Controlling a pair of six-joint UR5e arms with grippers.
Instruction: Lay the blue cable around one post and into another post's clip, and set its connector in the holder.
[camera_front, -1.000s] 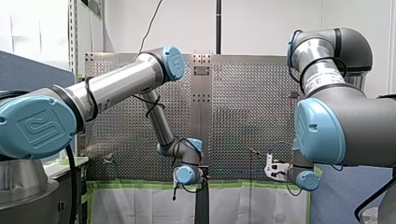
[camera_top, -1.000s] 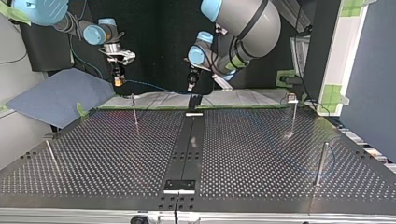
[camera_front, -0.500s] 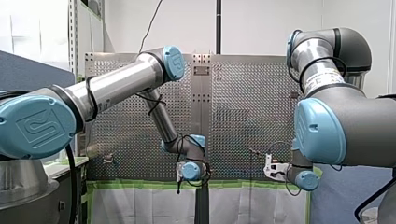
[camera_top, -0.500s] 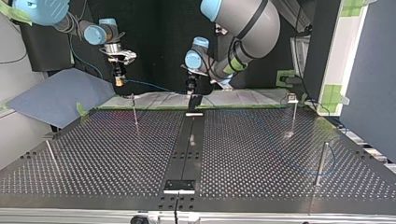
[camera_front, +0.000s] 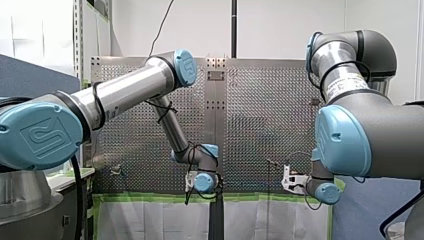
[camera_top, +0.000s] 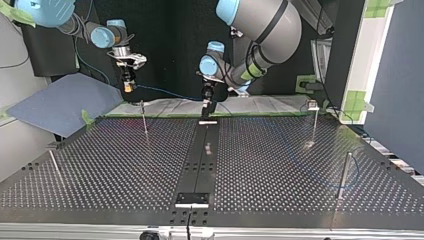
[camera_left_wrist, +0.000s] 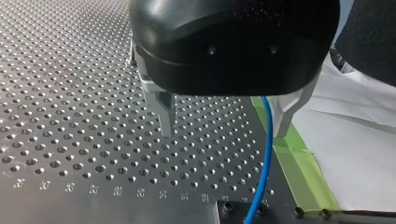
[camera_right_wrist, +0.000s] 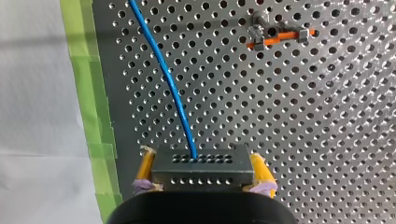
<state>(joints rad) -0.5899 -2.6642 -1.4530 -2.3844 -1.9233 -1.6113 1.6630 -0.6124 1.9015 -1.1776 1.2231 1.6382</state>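
Observation:
The blue cable (camera_right_wrist: 170, 77) comes out of the black connector in a smooth, slight bow (camera_right_wrist: 187, 130), so the cable will curve into a wide arc when I carry it across.
In the right wrist view my right gripper (camera_right_wrist: 201, 157), with yellow pads, is shut on the black connector (camera_right_wrist: 200, 171). The blue cable (camera_right_wrist: 168, 79) runs out of the connector over the perforated plate. In the top view that gripper (camera_top: 129, 86) hangs above the table's far edge, and the cable (camera_top: 160, 92) sags from it towards my left gripper (camera_top: 205, 102). My left gripper (camera_left_wrist: 224, 133) is open just above the plate. The cable (camera_left_wrist: 266, 149) passes between its metal fingers (camera_left_wrist: 166, 114), right beside the right-hand one. A faint blue loop lies by a post (camera_top: 345, 172).
Thin posts stand on the plate (camera_top: 144, 117) (camera_top: 314, 122) (camera_top: 54, 165). One post top with an orange clip (camera_right_wrist: 275, 33) lies ahead of my right gripper. A black centre strip (camera_top: 202, 160) carries a holder (camera_top: 191, 199) at the near edge. Green tape (camera_left_wrist: 299, 168) lines the plate's border.
My left wrist has turned and its gripper has shifted a little over the far end of the centre strip. My right gripper has barely moved and still holds the connector.

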